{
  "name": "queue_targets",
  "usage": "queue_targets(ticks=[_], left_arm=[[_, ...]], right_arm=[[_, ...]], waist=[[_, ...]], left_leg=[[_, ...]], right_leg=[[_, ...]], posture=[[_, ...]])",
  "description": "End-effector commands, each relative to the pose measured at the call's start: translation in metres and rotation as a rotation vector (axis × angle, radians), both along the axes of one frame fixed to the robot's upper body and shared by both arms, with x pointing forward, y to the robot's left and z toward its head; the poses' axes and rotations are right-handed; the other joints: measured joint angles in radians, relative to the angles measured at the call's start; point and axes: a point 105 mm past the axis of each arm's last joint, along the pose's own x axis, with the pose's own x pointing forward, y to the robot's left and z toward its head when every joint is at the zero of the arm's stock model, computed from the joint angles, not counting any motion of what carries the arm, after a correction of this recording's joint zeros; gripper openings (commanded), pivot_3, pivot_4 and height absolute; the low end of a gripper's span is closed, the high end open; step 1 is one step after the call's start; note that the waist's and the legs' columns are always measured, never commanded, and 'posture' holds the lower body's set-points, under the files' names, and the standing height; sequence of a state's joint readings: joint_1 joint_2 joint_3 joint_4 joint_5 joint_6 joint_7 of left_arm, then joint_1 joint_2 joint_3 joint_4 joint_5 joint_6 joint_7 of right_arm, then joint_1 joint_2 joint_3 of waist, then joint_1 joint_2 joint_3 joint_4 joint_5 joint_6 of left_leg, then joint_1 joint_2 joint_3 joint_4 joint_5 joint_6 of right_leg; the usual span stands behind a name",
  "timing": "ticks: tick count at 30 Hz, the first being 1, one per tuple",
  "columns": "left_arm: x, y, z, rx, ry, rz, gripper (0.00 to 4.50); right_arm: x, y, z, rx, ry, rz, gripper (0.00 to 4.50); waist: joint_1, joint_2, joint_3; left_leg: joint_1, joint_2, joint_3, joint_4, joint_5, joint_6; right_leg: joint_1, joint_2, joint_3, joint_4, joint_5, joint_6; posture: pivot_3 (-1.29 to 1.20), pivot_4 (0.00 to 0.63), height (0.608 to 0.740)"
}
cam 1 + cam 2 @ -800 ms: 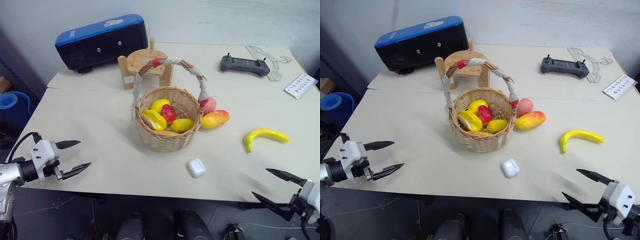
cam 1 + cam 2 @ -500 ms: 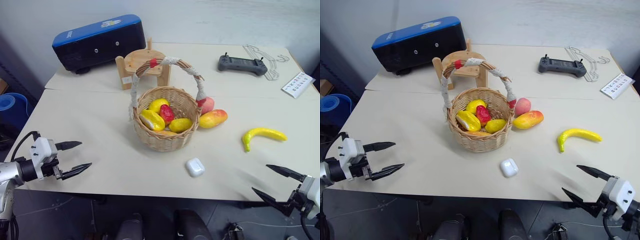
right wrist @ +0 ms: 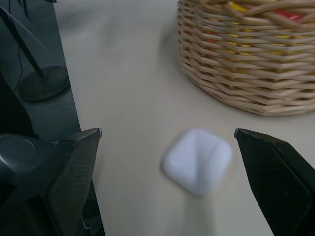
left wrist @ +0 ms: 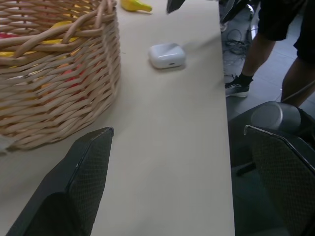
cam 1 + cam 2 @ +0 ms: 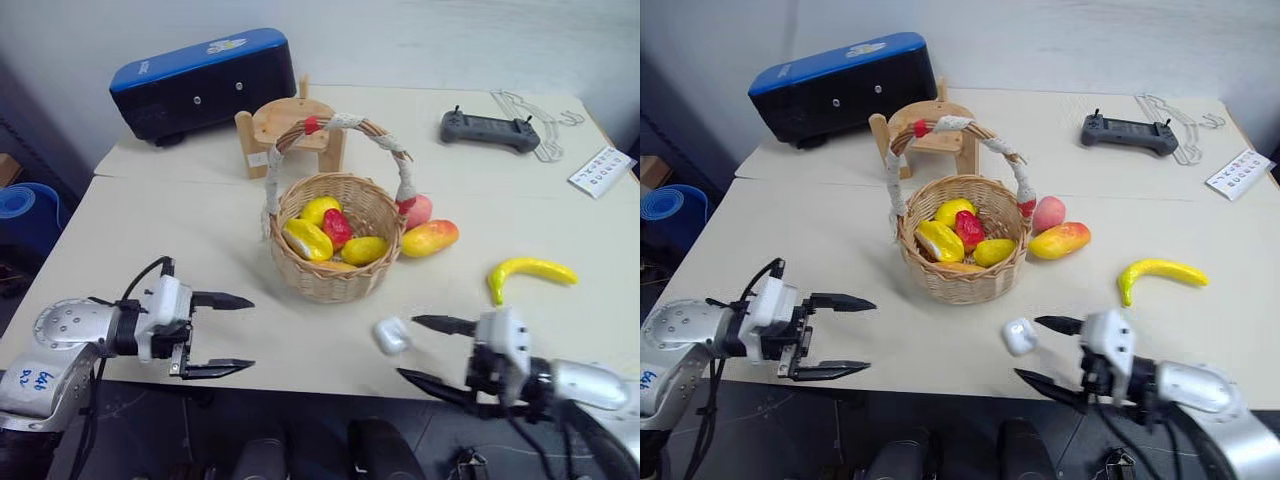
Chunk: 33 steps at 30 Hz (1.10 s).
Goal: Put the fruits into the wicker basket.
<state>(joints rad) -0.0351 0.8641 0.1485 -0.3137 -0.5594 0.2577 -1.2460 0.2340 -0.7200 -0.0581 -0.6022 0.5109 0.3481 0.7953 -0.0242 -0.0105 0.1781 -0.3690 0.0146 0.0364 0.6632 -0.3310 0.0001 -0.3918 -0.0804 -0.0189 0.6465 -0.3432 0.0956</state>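
Note:
The white earbud case [image 5: 391,336] is free of the wicker basket and sits ahead of my open fingers. My right gripper should keep going forward and close on its sides [image 5: 394,347].
The wicker basket [image 5: 325,285] stands mid-table with yellow lemons [image 5: 308,240] and a small red fruit [image 5: 337,227] inside. Just right of it on the table lie a pink peach [image 5: 420,209] and an orange-red mango [image 5: 430,238]. A yellow banana [image 5: 528,272] lies farther right. My left gripper [image 5: 250,333] is open at the front edge, left of the basket, pointing right. Also open, my right gripper [image 5: 408,347] points left, its fingers on either side of the white earbud case [image 3: 198,160] and apart from it.
At the back stand a blue-and-black box [image 5: 200,85], a round wooden stool [image 5: 290,125], a black controller [image 5: 488,130], a wire hanger [image 5: 535,115] and a white card [image 5: 603,170]. A person's legs [image 4: 275,39] stand beside the table's front edge.
Both grippers have swung inward along the front edge toward the middle. The right one now sits at the earbud case. Both stay open; the fruits and the basket have not moved.

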Motion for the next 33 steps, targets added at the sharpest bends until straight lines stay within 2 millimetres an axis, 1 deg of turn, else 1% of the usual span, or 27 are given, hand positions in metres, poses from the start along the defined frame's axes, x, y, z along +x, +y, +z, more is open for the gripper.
queue_targets(ticks=[1,4,8,10,14,18,21,23,26,28,30,32,33], left_arm=[[-0.002,-0.007,0.007,0.001,-0.04,-0.043,4.5],[-0.003,-0.01,0.008,-0.001,-0.038,-0.064,4.5],[-0.007,-0.011,0.004,0.023,-0.029,-0.109,4.5],[-0.005,-0.012,0.004,0.027,-0.036,-0.116,4.5],[0.001,-0.013,0.007,0.02,-0.05,-0.118,4.5],[0.005,-0.014,0.006,0.025,-0.054,-0.124,4.5],[0.006,-0.015,0.005,0.026,-0.056,-0.135,4.5],[0.007,-0.017,0.004,0.025,-0.057,-0.145,4.5],[0.008,-0.018,0.002,0.02,-0.055,-0.157,4.5],[0.009,-0.02,0.001,0.013,-0.056,-0.165,4.5],[0.011,-0.022,0.0,0.0,-0.059,-0.166,4.5],[0.013,-0.023,0.001,-0.019,-0.065,-0.158,4.5],[0.014,-0.024,0.003,-0.033,-0.065,-0.149,4.5]], right_arm=[[0.018,0.005,-0.001,-0.039,-0.089,-0.126,4.47],[0.018,0.013,-0.012,-0.068,-0.099,-0.124,4.47],[0.024,0.011,-0.023,-0.077,-0.101,-0.22,4.47],[0.025,0.009,-0.031,-0.087,-0.074,-0.261,4.47],[0.023,0.009,-0.043,-0.053,-0.001,-0.307,4.47],[0.025,0.01,-0.048,-0.018,0.027,-0.323,4.47],[0.027,0.009,-0.049,0.02,0.036,-0.355,3.91],[0.026,0.007,-0.049,0.022,0.033,-0.349,3.29],[0.024,0.004,-0.044,0.062,0.01,-0.339,2.32],[0.015,0.0,-0.033,0.11,-0.024,-0.308,2.32],[0.006,-0.015,-0.014,0.168,-0.111,-0.319,2.32],[-0.009,-0.039,0.005,0.221,-0.175,-0.364,2.32],[-0.016,-0.055,0.011,0.221,-0.198,-0.404,2.32]], waist=[[-0.001,0.0,0.0],[0.0,0.0,0.0],[-0.001,0.0,0.0],[-0.002,0.0,0.0],[-0.001,0.0,0.0],[-0.005,0.0,0.0],[-0.004,-0.001,-0.001],[-0.003,-0.001,-0.001],[-0.003,-0.002,-0.001],[-0.001,-0.002,-0.001],[0.003,-0.002,-0.001],[0.008,-0.001,-0.001],[0.009,-0.001,-0.001]], left_leg=[[-0.001,0.0,0.0,0.001,0.0,0.0],[-0.001,0.0,0.001,0.001,0.0,0.0],[-0.001,0.0,0.001,0.001,0.0,0.0],[-0.001,0.0,0.001,0.001,0.0,0.0],[-0.001,0.0,0.001,0.001,0.0,0.0],[0.0,0.0,0.001,0.001,0.0,0.001],[0.001,0.0,0.001,0.001,0.0,0.001],[0.001,0.0,0.001,0.001,0.0,0.001],[0.001,0.0,0.001,0.001,0.0,0.001],[0.001,0.0,0.001,0.001,0.0,0.001],[0.0,0.0,0.001,0.001,0.0,0.001],[0.0,-0.001,0.001,0.001,-0.001,0.002],[0.0,-0.001,0.001,0.001,-0.001,0.002]], right_leg=[[0.0,0.0,0.0,0.0,0.0,0.0],[0.0,0.0,0.0,-0.001,0.0,0.0],[0.0,0.001,0.001,0.0,0.0,0.0],[0.0,0.001,0.001,0.0,0.0,0.0],[0.0,0.001,0.001,0.001,0.0,0.0],[0.0,0.001,0.001,0.001,0.0,0.0],[0.0,0.002,0.001,0.002,0.0,0.0],[0.0,0.001,0.001,0.002,0.0,0.0],[0.0,0.001,0.001,0.002,0.0,0.0],[0.0,0.002,0.001,0.003,0.0,0.0],[0.0,0.001,0.001,0.003,0.0,0.0],[0.0,0.001,0.001,0.003,0.0,0.001],[0.001,0.001,0.001,0.002,0.001,0.001]], posture=[[0.0,0.15,0.74],[0.0,0.15,0.74],[0.0,0.15,0.74],[0.0,0.15,0.74],[0.0,0.15,0.74],[0.0,0.15,0.74],[0.0,0.15,0.74],[0.0,0.15,0.74],[0.0,0.15,0.74],[0.0,0.15,0.74],[0.0,0.15,0.74],[0.0,0.15,0.74],[0.0,0.15,0.74]])
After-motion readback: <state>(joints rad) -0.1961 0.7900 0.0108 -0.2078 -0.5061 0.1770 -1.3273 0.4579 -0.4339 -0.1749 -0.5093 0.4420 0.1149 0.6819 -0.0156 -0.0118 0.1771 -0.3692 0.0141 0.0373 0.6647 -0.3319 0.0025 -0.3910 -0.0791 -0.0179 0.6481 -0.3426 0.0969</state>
